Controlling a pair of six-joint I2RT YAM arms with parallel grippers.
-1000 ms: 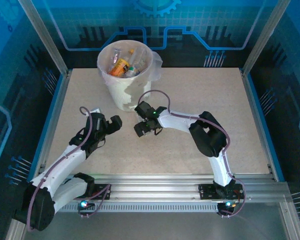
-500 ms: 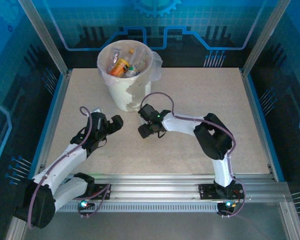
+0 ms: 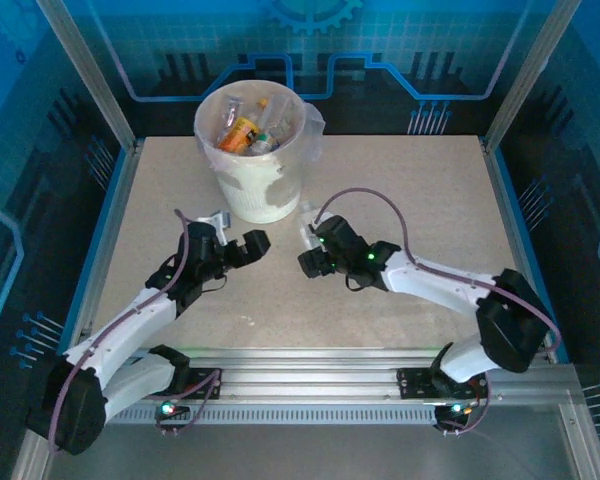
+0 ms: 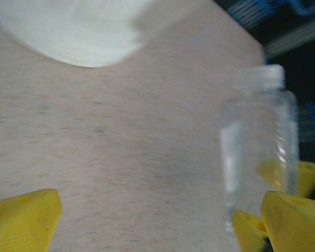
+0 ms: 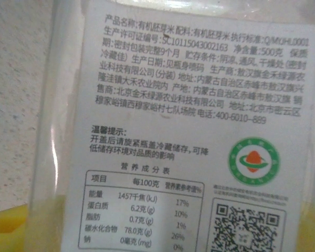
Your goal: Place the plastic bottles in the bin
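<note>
I expect the clear plastic bottle [image 3: 308, 228] to end up lying at an angle on top of the others when I drop it in, because tilted bottles [image 3: 250, 129] already crowd the bin.
The white bin [image 3: 265, 190] stands at the back of the table with several plastic bottles [image 3: 246, 130] inside; its base shows in the left wrist view [image 4: 79, 31]. A clear plastic bottle [image 4: 257, 147] with a white cap is held just right of the bin. Its white printed label [image 5: 189, 105] sits close against the right wrist camera. My right gripper [image 3: 312, 258] is shut on this bottle, with yellow fingertips [image 5: 8, 226] at its sides. My left gripper [image 3: 246, 248] [image 4: 157, 220] is open and holds nothing, left of the bottle and in front of the bin.
Bare speckled tabletop [image 3: 400, 180] stretches to the right of the bin and between the arms. Metal frame posts and blue panels wall the table at the back, left and right. An aluminium rail [image 3: 310, 375] runs along the near edge.
My right gripper's jaws narrowed onto the bottle, and it shifted right and nearer as its elbow swung out to the right. My left gripper moved right and up towards the bottle.
</note>
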